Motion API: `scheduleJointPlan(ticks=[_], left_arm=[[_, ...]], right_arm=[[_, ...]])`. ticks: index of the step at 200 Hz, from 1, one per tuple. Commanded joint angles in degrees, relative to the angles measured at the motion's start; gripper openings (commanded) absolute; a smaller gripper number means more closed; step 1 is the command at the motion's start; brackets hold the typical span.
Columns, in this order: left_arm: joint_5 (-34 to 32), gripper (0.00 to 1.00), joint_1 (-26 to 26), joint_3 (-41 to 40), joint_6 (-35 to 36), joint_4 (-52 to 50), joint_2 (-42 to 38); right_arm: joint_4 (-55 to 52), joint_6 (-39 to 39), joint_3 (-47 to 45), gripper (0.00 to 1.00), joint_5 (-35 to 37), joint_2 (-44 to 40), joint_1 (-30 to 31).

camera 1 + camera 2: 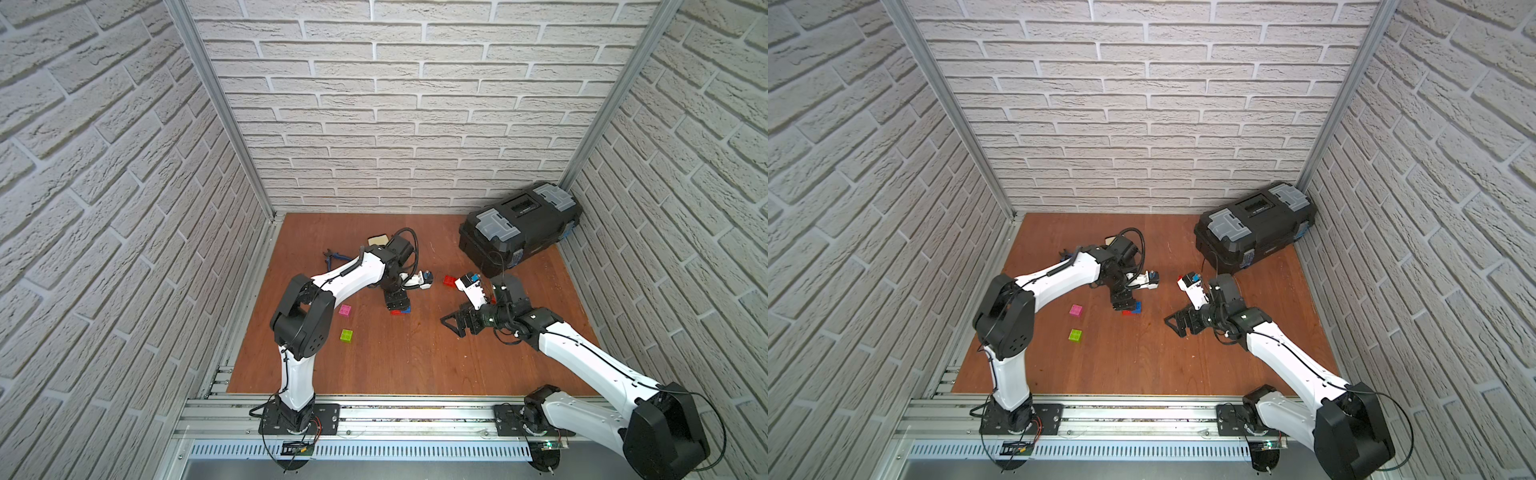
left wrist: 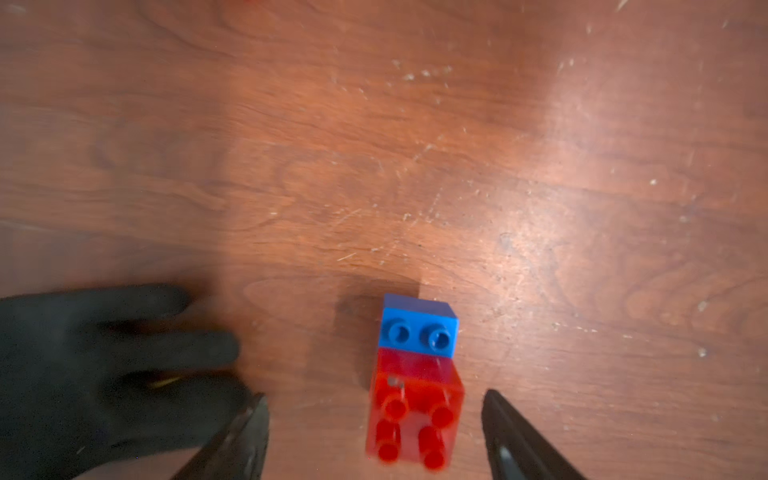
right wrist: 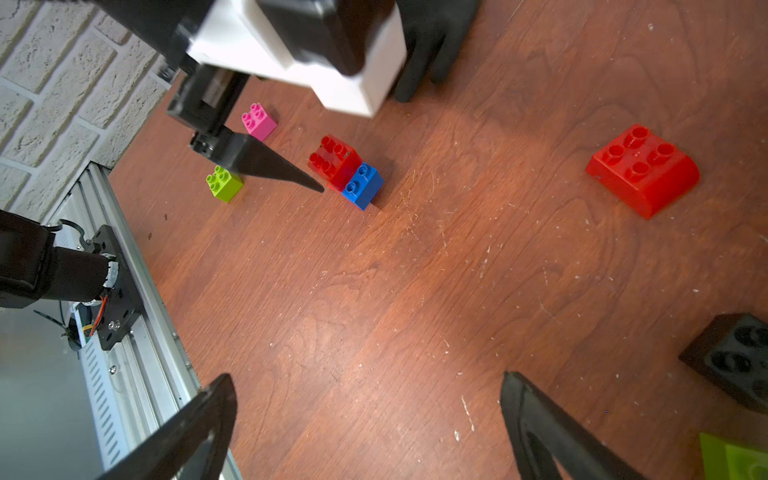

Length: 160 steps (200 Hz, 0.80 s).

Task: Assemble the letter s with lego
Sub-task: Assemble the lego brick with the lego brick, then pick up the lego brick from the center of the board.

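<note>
The red brick (image 2: 416, 412) is on the blue brick, and the lime brick (image 1: 346, 335) next to the pink one lies free. My left gripper keeps going and closes there.
A clear red lego brick (image 2: 415, 415) and a blue one (image 2: 419, 332) stand joined on the wooden table, studs facing up; both top views show the pair (image 1: 401, 311) (image 1: 1133, 309). My left gripper (image 2: 374, 395) is open around the red brick, with a gap on each side. A pink brick (image 1: 344, 310) and a lime brick (image 1: 346, 335) lie apart to the left. A wider red brick (image 3: 642, 170) lies further right. My right gripper (image 3: 368, 376) is open over bare wood, holding nothing (image 1: 451, 328).
A black glove (image 2: 104, 365) lies close beside the left gripper. A black brick (image 3: 735, 357) and a lime piece (image 3: 731, 459) sit near the right gripper. A black toolbox (image 1: 519, 226) fills the back right corner. Blue-handled pliers (image 1: 332, 257) lie at the back left.
</note>
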Motion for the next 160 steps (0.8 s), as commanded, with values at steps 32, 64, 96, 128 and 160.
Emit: scheduleJointPlan(ticks=[32, 64, 96, 128, 160], left_arm=[[-7.6, 0.83, 2.2, -8.1, -18.7, -0.6, -13.5], [-9.7, 0.82, 2.5, -14.5, -30.6, 0.4, -20.1], [-10.6, 0.81, 4.1, -19.1, -38.4, -0.3, -23.1], [-10.9, 0.8, 5.0, -23.7, -46.5, -0.3, -25.8], [-13.2, 0.8, 5.1, -29.9, -52.8, 0.4, -28.6]], right_arm=[[-0.1, 0.4, 1.8, 0.99, -5.2, -0.5, -0.2], [0.6, 2.0, 2.1, 0.99, -6.6, 0.5, 0.4], [0.6, 3.1, 2.7, 0.98, -6.6, 1.6, 1.4], [-0.3, 3.7, 3.2, 0.97, -5.4, 1.4, 2.6], [-1.2, 3.5, 3.3, 0.97, -4.3, 1.4, 2.9]])
